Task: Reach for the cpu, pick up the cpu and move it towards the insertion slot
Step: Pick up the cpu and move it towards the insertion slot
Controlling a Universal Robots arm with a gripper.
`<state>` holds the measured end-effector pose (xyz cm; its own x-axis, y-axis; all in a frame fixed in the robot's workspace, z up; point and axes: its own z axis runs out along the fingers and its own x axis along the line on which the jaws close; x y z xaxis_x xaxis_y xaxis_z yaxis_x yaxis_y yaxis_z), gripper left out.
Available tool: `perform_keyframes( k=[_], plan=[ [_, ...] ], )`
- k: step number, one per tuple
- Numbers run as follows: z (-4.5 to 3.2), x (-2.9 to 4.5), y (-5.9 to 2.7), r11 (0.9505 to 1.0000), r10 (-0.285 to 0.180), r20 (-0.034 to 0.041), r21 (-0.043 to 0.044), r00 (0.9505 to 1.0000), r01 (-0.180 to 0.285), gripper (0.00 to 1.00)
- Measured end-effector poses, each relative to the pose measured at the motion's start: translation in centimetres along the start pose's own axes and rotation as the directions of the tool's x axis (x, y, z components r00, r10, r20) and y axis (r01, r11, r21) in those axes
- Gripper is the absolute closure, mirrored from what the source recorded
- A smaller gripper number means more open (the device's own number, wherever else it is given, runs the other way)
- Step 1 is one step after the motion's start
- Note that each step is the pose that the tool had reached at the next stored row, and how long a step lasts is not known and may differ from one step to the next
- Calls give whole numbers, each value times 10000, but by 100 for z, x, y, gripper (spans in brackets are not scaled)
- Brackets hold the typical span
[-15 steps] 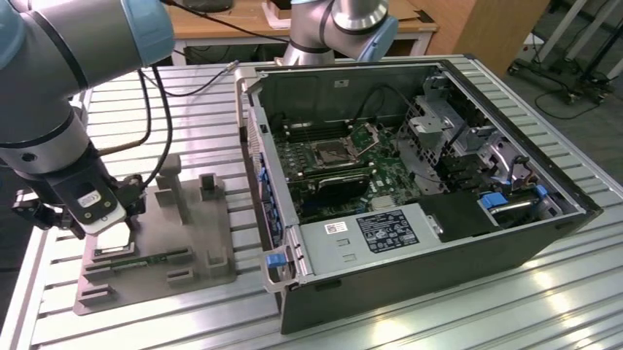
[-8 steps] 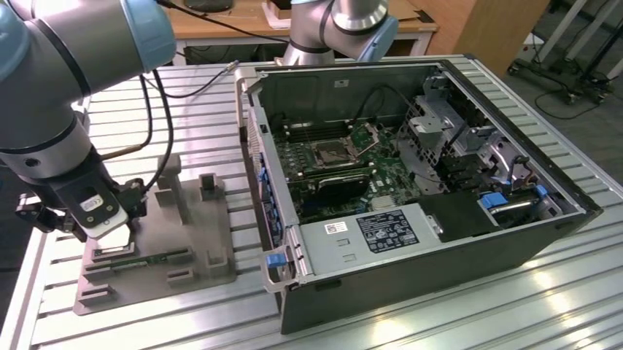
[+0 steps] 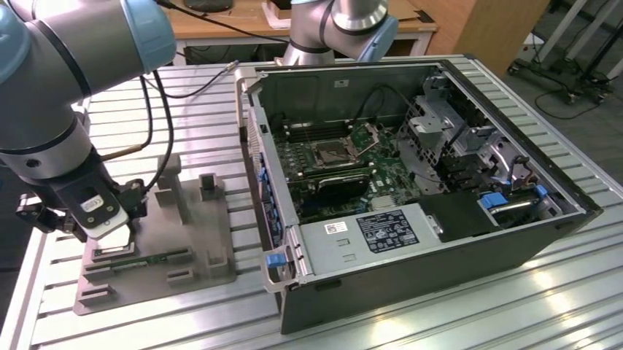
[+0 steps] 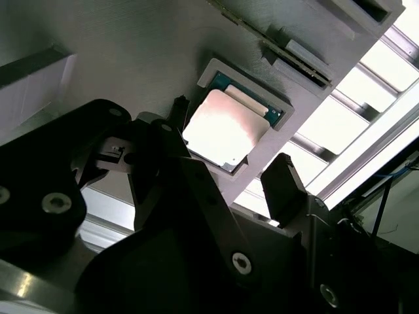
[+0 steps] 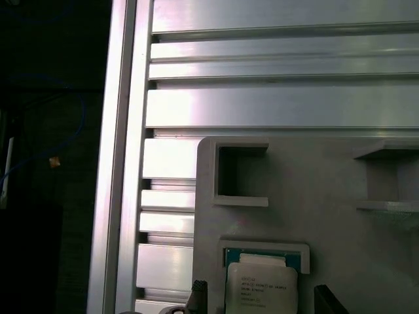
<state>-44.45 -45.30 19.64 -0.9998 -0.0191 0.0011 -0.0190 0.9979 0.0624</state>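
The cpu's edge [image 5: 262, 288] is left uncovered by the low rim [image 5: 265, 246]. The cpu will come loose when I lift it, and the tray will stay where it is.
The cpu [image 4: 226, 127] is a small square chip with a bright metal top. It lies flat in a shallow recess of the grey plastic tray [image 4: 131, 52]. It also shows in the first wrist view, cpu [image 5: 262, 288], with print on its lid. My gripper [image 4: 229, 135] hangs just above it, open, with one dark finger on each side of the chip and neither touching it. In the exterior view the gripper [image 3: 102, 232] sits low over the tray [image 3: 190, 240] at the exterior view's left. The insertion slot [image 3: 333, 153] is the metal-framed socket on the motherboard inside the open computer case.
The open computer case [image 3: 419, 240] stands at the exterior view's right of the tray, its side wall rising between them. Upright grey posts [image 3: 207, 186] stick up from the tray. A green memory stick [image 3: 146, 259] lies in the tray. A second arm's base [image 3: 336, 36] stands behind the case.
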Motion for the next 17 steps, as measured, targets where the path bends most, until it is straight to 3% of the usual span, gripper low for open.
perform_keyframes(
  k=[17],
  plan=[
    [105,0,-7,10000,0,1,0,10000,0,28]
  ],
)
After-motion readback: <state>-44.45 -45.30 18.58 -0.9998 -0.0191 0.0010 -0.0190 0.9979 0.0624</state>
